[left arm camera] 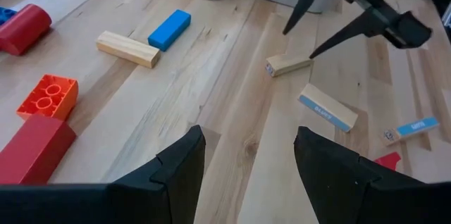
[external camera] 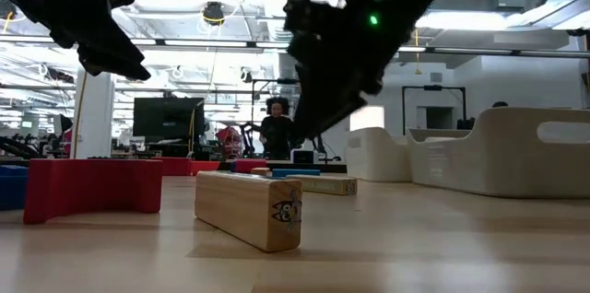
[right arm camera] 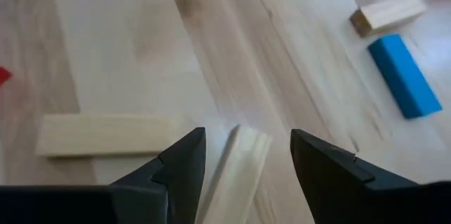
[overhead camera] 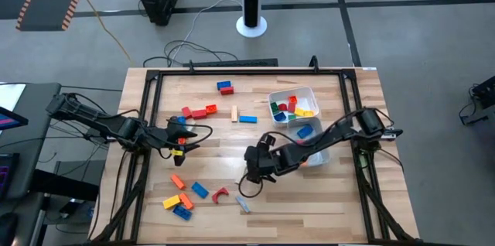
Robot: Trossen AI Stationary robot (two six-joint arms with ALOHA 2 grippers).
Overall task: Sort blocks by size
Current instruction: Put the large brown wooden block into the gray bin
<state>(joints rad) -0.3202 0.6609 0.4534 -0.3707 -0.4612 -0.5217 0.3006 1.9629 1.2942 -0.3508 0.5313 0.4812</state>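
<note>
My right gripper's open fingers are still at an angle to the large tan block's long sides (right arm camera: 239,171). I should turn the gripper in line with them while lowering until the fingers are on either side of the block (external camera: 327,184), then close them.
Blocks lie scattered over the wooden table: red ones (overhead camera: 199,112), a red and blue pair (overhead camera: 224,87), a tan bar (overhead camera: 234,113), a blue bar (overhead camera: 247,119), and orange, yellow and blue ones (overhead camera: 180,199) near the front left. My right gripper (overhead camera: 249,178) is open and points down over a large tan block (right arm camera: 243,168), which lies flat between its fingers and apart from them; the block also shows in the left wrist view (left arm camera: 289,64). My left gripper (overhead camera: 182,141) is open and empty, held well above the table's left part.
A white tub (overhead camera: 311,93) with several coloured blocks stands at the back right. In front of it is a gray tub (overhead camera: 319,152) holding a blue block. A red arch (overhead camera: 220,193) and a tan block with a blue face (overhead camera: 244,204) lie near the front edge.
</note>
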